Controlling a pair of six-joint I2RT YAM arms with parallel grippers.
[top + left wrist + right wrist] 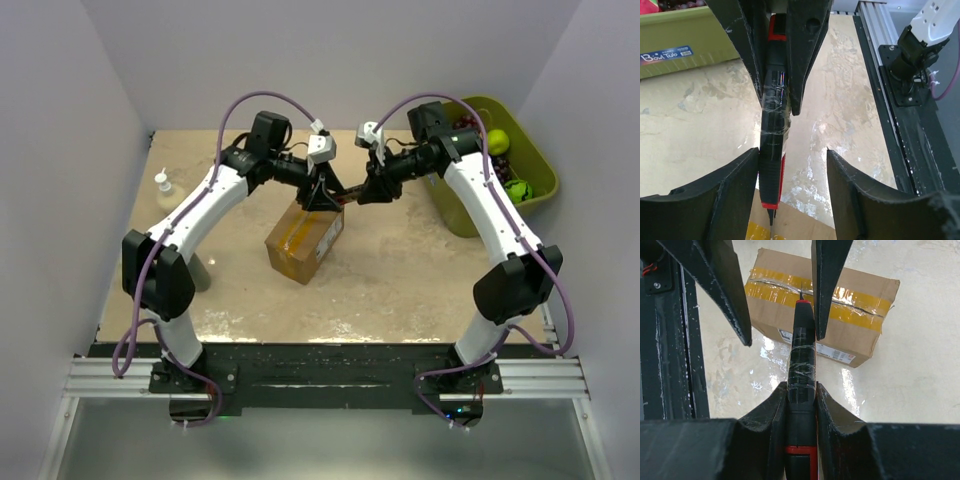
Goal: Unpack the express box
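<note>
I should hold the box cutter's front end [804,319] with my left gripper while my right gripper takes the box cutter's handle straight, because the box cutter [802,370] slants up from my right gripper's fingers.
The express box [305,243] is a brown carton with yellow tape [860,302] along its top seam and a white label [835,352] on its side. It lies mid-table, under both grippers. My right gripper [801,387] is shut on a black and red box cutter [802,360], whose blade tip points at the taped seam. My left gripper [792,152] is open around the cutter's front end [774,125], which rests against its left finger with a wide gap to the other. The two grippers face each other in the top view: left gripper [322,195], right gripper [362,192].
A green bin [500,170] holding fruit stands at the back right and also shows in the left wrist view, green bin [685,40]. A small white bottle [162,188] stands at the left wall. The black base rail [905,75] runs along the near edge.
</note>
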